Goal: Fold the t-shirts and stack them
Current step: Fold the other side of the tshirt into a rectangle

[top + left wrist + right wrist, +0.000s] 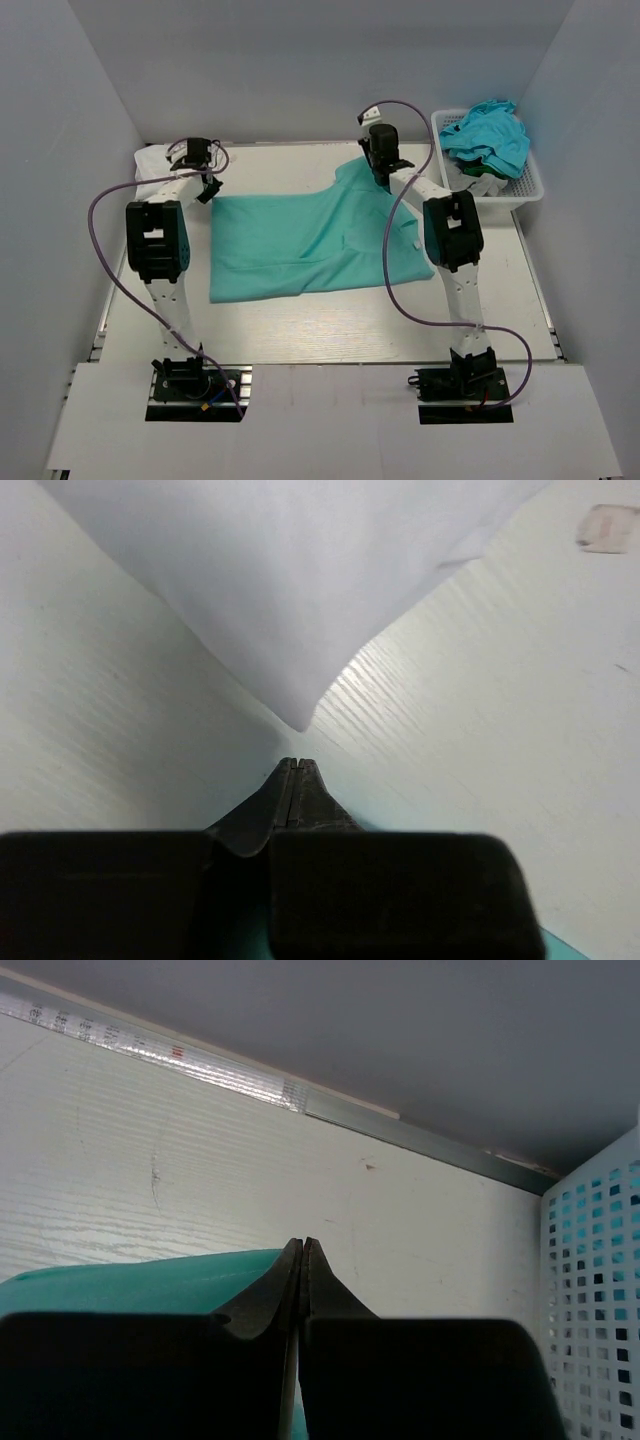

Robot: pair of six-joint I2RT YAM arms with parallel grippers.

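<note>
Both my grippers are holding the mint-green t-shirt's far edge (275,197). My left gripper should keep pulling it toward the t-shirt's near edge (255,296) until it lies flat, and then let go.
A mint-green t-shirt (310,240) lies spread across the middle of the table. My left gripper (207,192) is at its far left corner, jaws pressed together (295,763), with green cloth showing under the fingers. My right gripper (383,183) is at the shirt's raised far right edge, also shut (302,1243), and green fabric (130,1280) reaches up to its left fingertip. A white t-shirt (150,165) lies folded flat in the far left corner, and its pointed edge (300,580) sits just beyond the left fingertips. Turquoise-blue t-shirts (490,135) are heaped in the basket.
A white mesh basket (525,185) stands at the far right corner, and its wall (600,1290) is close on the right of my right gripper. The grey back wall and a metal rail (200,1065) run along the table's far edge. Purple cables loop beside both arms.
</note>
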